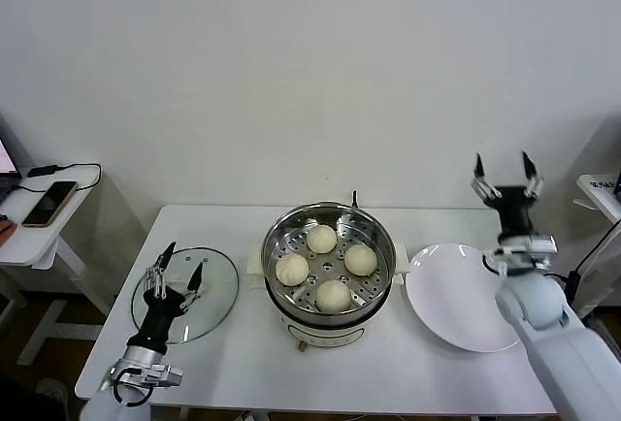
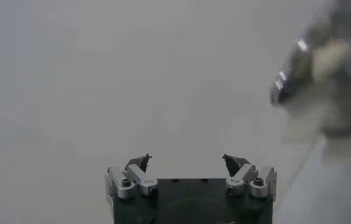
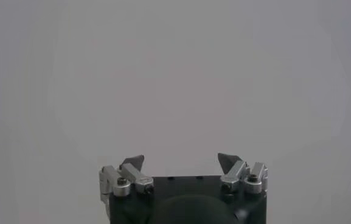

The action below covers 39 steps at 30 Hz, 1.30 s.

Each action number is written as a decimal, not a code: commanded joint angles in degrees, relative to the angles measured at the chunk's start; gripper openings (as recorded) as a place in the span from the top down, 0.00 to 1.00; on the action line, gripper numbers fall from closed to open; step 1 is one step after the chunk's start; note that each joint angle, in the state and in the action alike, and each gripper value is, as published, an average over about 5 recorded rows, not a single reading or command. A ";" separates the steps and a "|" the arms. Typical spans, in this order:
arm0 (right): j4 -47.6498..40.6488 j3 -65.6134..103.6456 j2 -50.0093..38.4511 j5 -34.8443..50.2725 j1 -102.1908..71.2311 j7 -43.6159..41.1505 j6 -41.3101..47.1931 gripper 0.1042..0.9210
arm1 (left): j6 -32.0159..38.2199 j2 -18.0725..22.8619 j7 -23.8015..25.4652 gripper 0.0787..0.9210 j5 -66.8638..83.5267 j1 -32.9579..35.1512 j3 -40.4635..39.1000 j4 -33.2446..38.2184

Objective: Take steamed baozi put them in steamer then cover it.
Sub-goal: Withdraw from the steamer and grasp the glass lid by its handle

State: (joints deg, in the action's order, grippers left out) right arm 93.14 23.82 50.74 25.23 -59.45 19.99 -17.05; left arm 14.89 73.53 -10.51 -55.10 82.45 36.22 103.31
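The glass cover (image 1: pixel 210 297) will settle flush above the baozi when the robot lowers it over the steamer, because they sit low inside the steamer's raised rim (image 1: pixel 330 209).
Several cream-white baozi (image 1: pixel 334 295) lie on the perforated tray inside the shiny steamer (image 1: pixel 281 237) at the table's middle. The glass cover (image 1: pixel 219 290) lies flat on the table to the steamer's left. My left gripper (image 1: pixel 179 268) is open and empty, raised over the cover's near left part. In the left wrist view the left gripper (image 2: pixel 187 160) faces the wall, with the steamer (image 2: pixel 297 79) blurred at one edge. My right gripper (image 1: pixel 505 171) is open and empty, held high above the white plate; the right wrist view shows the gripper (image 3: pixel 181 159) against the bare wall.
A flat white plate (image 1: pixel 456 295) lies right of the steamer. A side table with a phone (image 1: pixel 49 203) and cables stands at the far left. Another white stand (image 1: pixel 602 193) shows at the right edge.
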 commanded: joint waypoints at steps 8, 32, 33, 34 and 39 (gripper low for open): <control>1.30 11.52 7.01 -1.86 -15.76 -0.06 -1.83 0.12 | 2.28 -3.17 -8.32 0.12 -29.92 -5.35 2.63 -22.54; 0.09 11.24 7.95 -3.39 -16.65 -2.06 -2.04 0.12 | 1.88 -2.59 -10.65 0.12 -29.28 -13.26 -0.15 -25.82; 0.02 11.24 7.97 -3.45 -16.61 -2.09 -2.04 0.12 | 1.86 -2.56 -10.61 0.12 -29.25 -13.54 -0.26 -25.93; -0.04 11.25 8.01 -3.50 -16.57 -2.12 -2.05 0.12 | 1.83 -2.50 -10.57 0.12 -29.23 -13.86 -0.34 -26.12; 0.02 11.31 8.15 -3.72 -16.61 -2.17 -2.09 0.12 | 1.36 -2.39 -10.38 0.12 -29.30 -15.65 -0.89 -27.84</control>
State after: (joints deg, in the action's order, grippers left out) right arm 93.13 34.76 58.62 21.67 -75.55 17.93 -19.05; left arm 16.67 71.21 -20.55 -83.52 69.77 35.83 77.91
